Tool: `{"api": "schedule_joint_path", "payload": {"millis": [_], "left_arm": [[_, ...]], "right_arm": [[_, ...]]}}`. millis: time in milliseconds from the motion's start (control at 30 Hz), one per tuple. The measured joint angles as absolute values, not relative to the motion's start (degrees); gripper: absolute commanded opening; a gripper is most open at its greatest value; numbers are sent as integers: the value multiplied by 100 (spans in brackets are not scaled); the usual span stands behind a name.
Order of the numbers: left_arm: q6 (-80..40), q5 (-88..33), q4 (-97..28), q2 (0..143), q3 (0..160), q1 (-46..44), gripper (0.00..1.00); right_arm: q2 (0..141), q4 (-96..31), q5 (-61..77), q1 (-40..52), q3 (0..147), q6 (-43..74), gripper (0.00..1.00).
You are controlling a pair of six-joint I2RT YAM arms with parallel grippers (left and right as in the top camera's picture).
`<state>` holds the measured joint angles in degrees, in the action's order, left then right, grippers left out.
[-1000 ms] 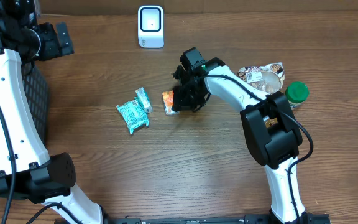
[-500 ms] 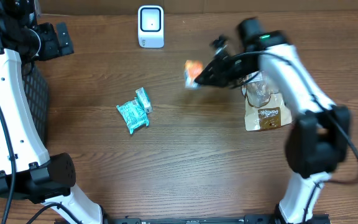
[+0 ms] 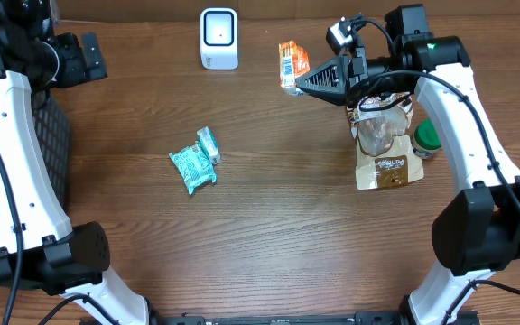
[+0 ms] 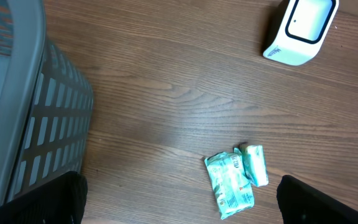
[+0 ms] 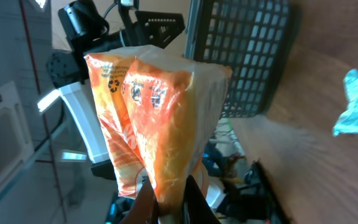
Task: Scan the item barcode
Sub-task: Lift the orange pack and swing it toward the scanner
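Observation:
The orange packet [image 3: 292, 65] is level in my right gripper and points past the barcode scanner. I should tip the packet down and move it over the scanner's window [image 3: 218, 28].
My right gripper [image 3: 302, 82] is shut on an orange snack packet [image 3: 291, 63] and holds it in the air at the back of the table, to the right of the white barcode scanner [image 3: 218, 38]. In the right wrist view the packet [image 5: 160, 118] stands up from the pinched jaws of the right gripper [image 5: 166, 202], and printing shows on its wrapper. My left gripper [image 4: 182, 208] hangs open with nothing in it, high over the table's left side. The scanner [image 4: 300, 28] sits at the top right of its view.
Two teal packets [image 3: 194, 162] lie left of centre, also seen from the left wrist [image 4: 235, 180]. A dark mesh basket [image 3: 52, 135] stands at the left edge. A brown bag [image 3: 385, 149] and a green-lidded jar [image 3: 427, 137] sit on the right.
The right gripper has lifted the orange packet off the table's middle and swung it up and back to the right of the scanner. The left arm has not moved.

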<state>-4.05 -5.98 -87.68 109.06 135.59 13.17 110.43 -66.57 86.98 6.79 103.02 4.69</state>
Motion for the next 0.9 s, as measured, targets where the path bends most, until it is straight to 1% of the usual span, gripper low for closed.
{"api": "schedule_joint_path", "payload": {"millis": [267,633,900], "left_arm": [[-405,-598,-8768,10906,13559,1317,100],[-405,-598,-8768,10906,13559,1317,100],[-405,-598,-8768,10906,13559,1317,99]], "right_arm": [[10943,-6836,8801,685,10302,576,4],[9850,-6842,8803,685,10302,429,4],[9690,-6858,8801,685,10302,403,4]]}}
